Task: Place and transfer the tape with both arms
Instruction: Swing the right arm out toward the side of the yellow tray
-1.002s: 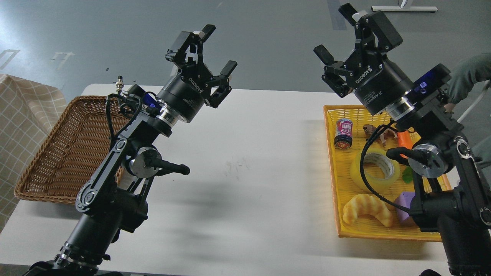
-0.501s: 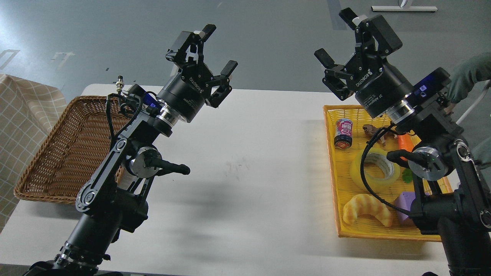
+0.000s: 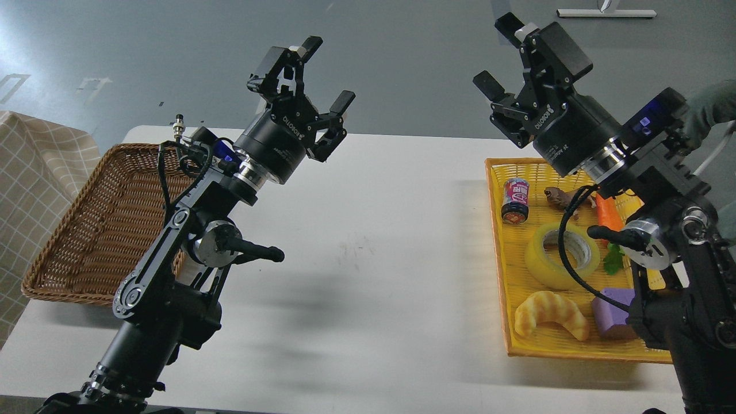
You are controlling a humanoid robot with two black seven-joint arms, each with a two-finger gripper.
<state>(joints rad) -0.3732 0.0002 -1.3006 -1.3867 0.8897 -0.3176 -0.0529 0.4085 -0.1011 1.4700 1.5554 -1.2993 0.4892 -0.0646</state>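
I expect the tape (image 3: 543,266) to tilt when I lift it by one side, because it is a thick ring around an open core (image 3: 554,249).
The tape (image 3: 543,265), a translucent yellow roll with a pale core, lies flat in the yellow tray (image 3: 499,230) at the right of the white table. A black cable of my right arm crosses in front of it. My right gripper (image 3: 506,54) is open and empty, held high above the tray's far left corner, well clear of the tape. My left gripper (image 3: 310,80) is open and empty, raised above the table's far left part, near the wicker basket (image 3: 98,230).
The tray also holds a red can (image 3: 514,199), a croissant (image 3: 551,313), a purple block (image 3: 609,313), a carrot (image 3: 605,211) and a small brown figure (image 3: 559,196). A checked cloth (image 3: 29,172) hangs at the far left. A person's sleeve (image 3: 707,106) shows at the right edge.
My right arm has shifted right and turned slightly, so more of the tape and the purple block now show. The left arm has not moved.
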